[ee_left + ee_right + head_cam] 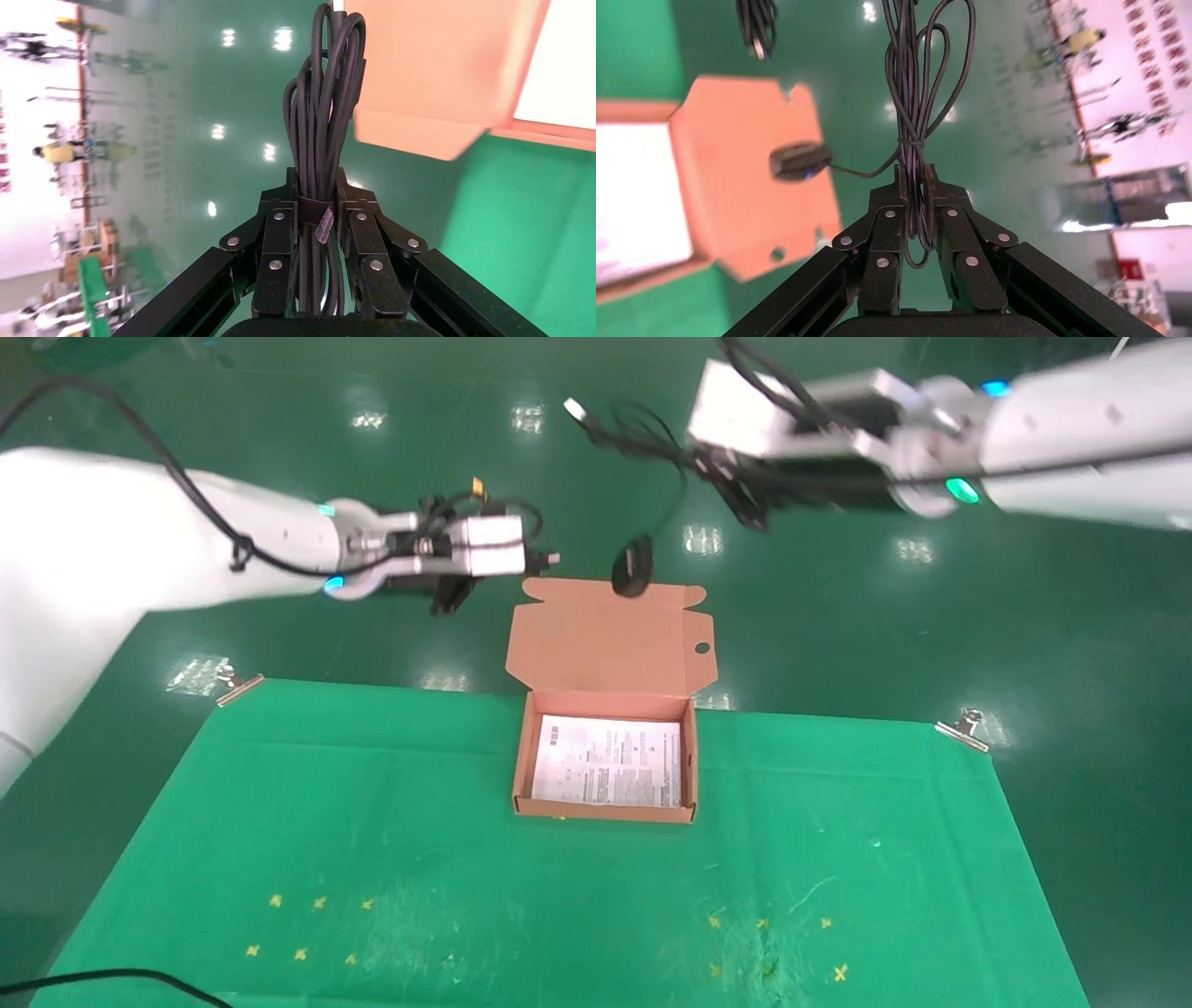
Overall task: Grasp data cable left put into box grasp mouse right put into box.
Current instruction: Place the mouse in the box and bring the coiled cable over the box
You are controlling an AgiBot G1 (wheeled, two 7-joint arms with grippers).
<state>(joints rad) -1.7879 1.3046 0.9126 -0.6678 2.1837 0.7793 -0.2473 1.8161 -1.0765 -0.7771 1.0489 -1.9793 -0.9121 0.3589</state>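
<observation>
Next, my left gripper backs away until my right gripper lowers the mouse into the box, since the mouse dangles over the lid beside the data cable.
The salmon box sits open at the far middle of the green cloth, with a white leaflet inside and its flap lid standing up behind. My left gripper hovers left of the lid. In the left wrist view this gripper is shut on the strapped data cable. My right gripper is high behind the box. It is shut on the mouse's bundled cord, and the black mouse dangles over the lid's far edge.
Green cloth covers the table, held by clips at the far corners. Yellow crosses mark the near left and near right. The cord's USB plug sticks out high up. Shiny green floor lies beyond.
</observation>
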